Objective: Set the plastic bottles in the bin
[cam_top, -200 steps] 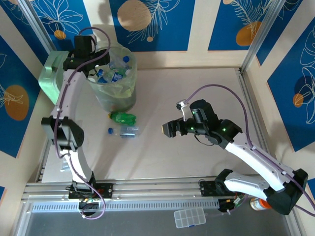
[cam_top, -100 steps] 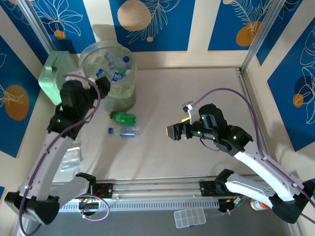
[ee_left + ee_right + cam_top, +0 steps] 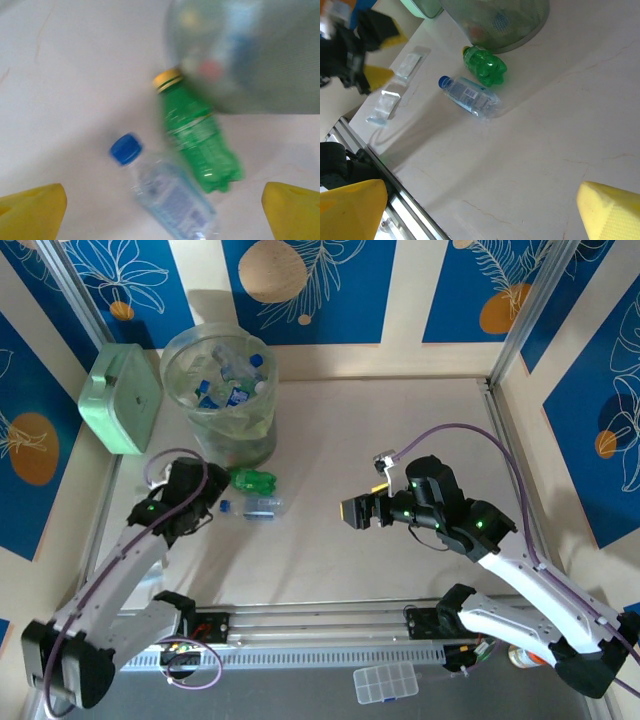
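My left gripper should keep going down until its fingers can close just below the blue cap (image 3: 149,175), as the clear bottle's neck (image 3: 135,164) is free of the green bottle.
The bin (image 3: 246,436) stands at the back left with several plastic bottles (image 3: 231,381) inside its liner. Two more lie on the table just in front of it: a green one (image 3: 252,479) with a yellow cap and a clear one (image 3: 257,506) with a blue cap. My left gripper (image 3: 204,503) hovers just left of them, open. In the left wrist view the clear bottle (image 3: 172,197) and green bottle (image 3: 200,142) lie below the open gripper (image 3: 162,215), beside the bin (image 3: 250,55). My right gripper (image 3: 355,511) is open over mid-table; its view shows both bottles (image 3: 470,95) far ahead.
A mint green box (image 3: 122,398) sits left of the bin. Flat plastic packets (image 3: 407,65) lie near the left table edge. A metal rail (image 3: 320,618) runs along the front, with a small clear case (image 3: 385,683) and an orange-capped jar (image 3: 527,655) beyond it.
My left arm came down from above the bin to the table beside the two lying bottles, and its jaws opened wider. The right arm shifted only slightly.
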